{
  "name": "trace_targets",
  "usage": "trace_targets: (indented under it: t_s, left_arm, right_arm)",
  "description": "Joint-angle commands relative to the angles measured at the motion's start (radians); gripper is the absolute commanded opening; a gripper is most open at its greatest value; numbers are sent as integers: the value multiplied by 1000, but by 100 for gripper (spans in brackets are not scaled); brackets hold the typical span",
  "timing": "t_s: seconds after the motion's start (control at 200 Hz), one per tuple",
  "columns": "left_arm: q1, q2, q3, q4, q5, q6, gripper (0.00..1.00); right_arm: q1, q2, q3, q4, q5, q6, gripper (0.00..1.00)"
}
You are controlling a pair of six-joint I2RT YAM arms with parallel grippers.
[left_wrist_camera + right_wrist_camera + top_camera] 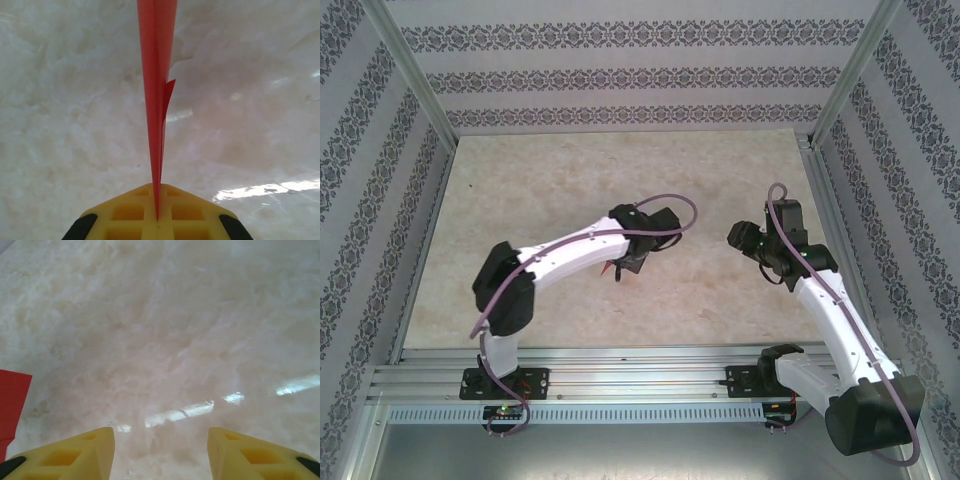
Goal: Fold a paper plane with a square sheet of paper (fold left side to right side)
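Observation:
The paper's layers [158,145] are pinched edge-on in my left gripper, so next I put the paper down flat and hold it down with my right gripper before I lift the upper layer.
The square sheet of paper [156,75] is bright red and folded. In the left wrist view it shows edge-on as a thin, layered strip running up from my yellow jaws. My left gripper [157,195] is shut on its lower end and holds it above the marble table. From above, a small red tip [616,270] pokes out under the left gripper [628,262] near the table's middle. My right gripper [161,442] is open and has nothing between its fingers. It hangs to the right [736,238], apart from the paper, whose red corner [12,400] shows at its left.
The pale marble tabletop [570,180] is bare around both arms. Patterned walls [620,70] close the back and sides, and an aluminium rail [620,380] runs along the near edge by the arm bases.

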Motion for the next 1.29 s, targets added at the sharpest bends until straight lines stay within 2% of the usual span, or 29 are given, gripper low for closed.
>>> trace_targets:
  t_s: [0.0, 0.16, 0.275, 0.46, 0.515, 0.649, 0.739, 0.944, 1.079, 1.289]
  left_arm:
    - [-38, 103, 131, -253, -161, -81, 0]
    - [-50, 289, 252, -275, -104, -74, 5]
    - [-49, 377, 341, -256, -29, -37, 14]
    - [-35, 340, 377, -86, 221, 42, 40]
    - [-16, 295, 357, -24, 305, 57, 43]
    - [69, 118, 203, 156, 466, 65, 50]
    - [151, -18, 50, 274, 535, 63, 54]
    - [402, -277, -332, 602, 776, -2, 62]
    - [511, -330, -487, 713, 861, -29, 66]
    - [574, -327, -622, 849, 953, -76, 68]
  right_arm:
    - [-25, -43, -44, -56, 31, -23, 52]
    - [-48, -72, -92, -58, -5, -23, 52]
    - [-55, -82, -116, -59, -28, -24, 52]
    - [-57, -84, -135, -47, -71, -28, 56]
    - [-57, -82, -138, -25, -106, -24, 56]
    - [-50, -63, -164, 99, -236, 35, 53]
    - [-7, -18, -188, 237, -305, 114, 50]
    - [247, 236, -117, 506, -251, 221, 50]
    - [355, 463, 23, 572, -213, 217, 50]
    - [396, 752, 209, 649, -241, 214, 49]
